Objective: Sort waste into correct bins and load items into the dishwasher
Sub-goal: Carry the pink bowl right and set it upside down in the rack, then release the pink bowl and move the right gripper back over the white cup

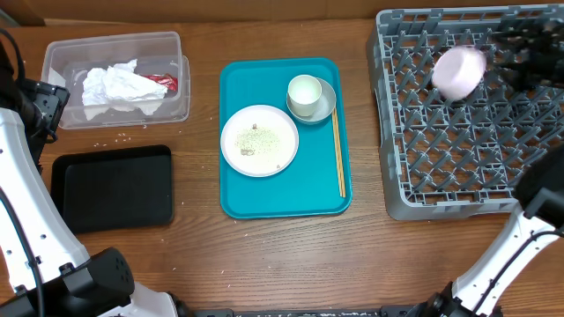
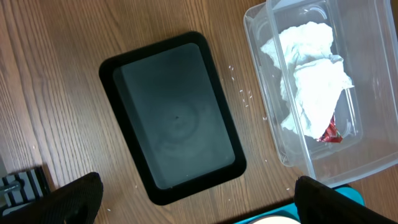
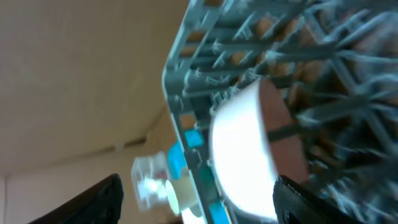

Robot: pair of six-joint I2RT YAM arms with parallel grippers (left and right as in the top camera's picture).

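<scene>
I need to settle the pale-pink bowl, leaning crooked among the dish rack's wires, by closing my right gripper and pushing the bowl with it before I fetch the white cup.
A pale-pink bowl stands tilted in the grey dish rack, blurred; it also shows in the right wrist view. My right gripper is open, its fingers wide apart just right of the pale-pink bowl. The clear tub holds the white napkin and red wrapper. The black tray lies below it. My left gripper is open and empty above the black tray and the tub. Rice grains lie on the table.
A teal serving tray in the middle holds a white plate with food bits, a white cup inside a grey bowl, and chopsticks along its right side.
</scene>
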